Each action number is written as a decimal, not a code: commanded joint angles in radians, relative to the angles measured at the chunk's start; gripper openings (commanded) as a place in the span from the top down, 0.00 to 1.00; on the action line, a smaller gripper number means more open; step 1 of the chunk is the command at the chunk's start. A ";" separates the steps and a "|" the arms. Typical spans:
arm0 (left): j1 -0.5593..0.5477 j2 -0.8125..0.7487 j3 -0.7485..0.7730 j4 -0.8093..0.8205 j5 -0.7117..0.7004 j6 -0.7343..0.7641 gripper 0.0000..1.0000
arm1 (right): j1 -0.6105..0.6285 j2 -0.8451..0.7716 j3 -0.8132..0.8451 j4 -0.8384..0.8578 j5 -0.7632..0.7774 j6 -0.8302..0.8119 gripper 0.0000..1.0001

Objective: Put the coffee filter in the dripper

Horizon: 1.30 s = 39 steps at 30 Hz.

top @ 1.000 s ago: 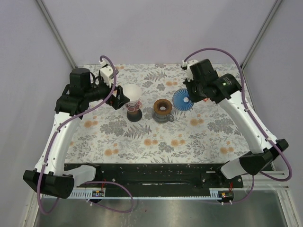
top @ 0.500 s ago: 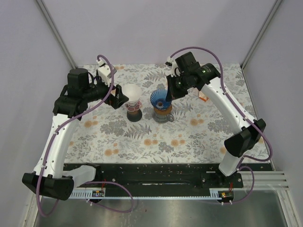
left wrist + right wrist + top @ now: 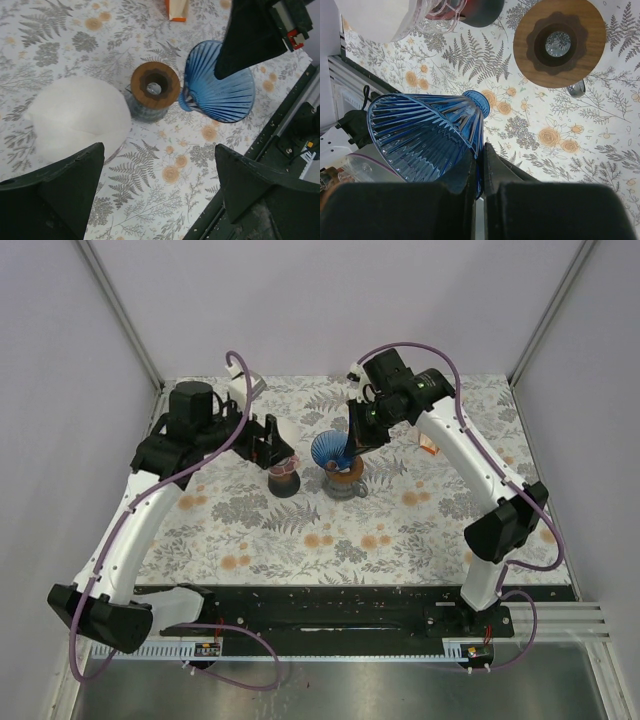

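My right gripper has the dripper hanging tilted, its narrow end (image 3: pixel 477 103) next to the stand's hole, so my left gripper should take over by the dripper's free rim (image 3: pixel 395 95).
My right gripper (image 3: pixel 480 150) is shut on the rim of a blue ribbed glass dripper (image 3: pixel 425 135). It holds the dripper tilted in the air, just above and left of a round wooden-topped stand (image 3: pixel 347 474). The dripper (image 3: pixel 328 450) shows in the top view and in the left wrist view (image 3: pixel 220 85). A white paper coffee filter (image 3: pixel 75 117) sits in a glass holder on a dark red base (image 3: pixel 284 480), left of the stand (image 3: pixel 155 85). My left gripper (image 3: pixel 159 150) is open and empty above the filter, hiding most of it in the top view.
A small orange packet (image 3: pixel 430 447) lies on the floral table cover to the right of the stand. The black base rail (image 3: pixel 320 605) runs along the near edge. Grey walls close the back and sides.
My right arm swung left with the dripper, from right of the wooden stand to over its left side. My left arm moved right, over the filter.
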 commanded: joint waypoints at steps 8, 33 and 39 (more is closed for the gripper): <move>-0.155 0.119 0.085 0.084 -0.112 -0.053 0.07 | -0.002 0.046 0.101 -0.069 -0.007 0.024 1.00; -0.259 0.470 0.274 0.020 -0.051 -0.239 1.00 | -0.070 -0.020 -0.027 0.014 0.004 -0.047 0.87; -0.259 0.516 0.295 0.049 -0.098 -0.302 1.00 | -0.080 -0.054 -0.106 0.097 0.085 -0.051 0.60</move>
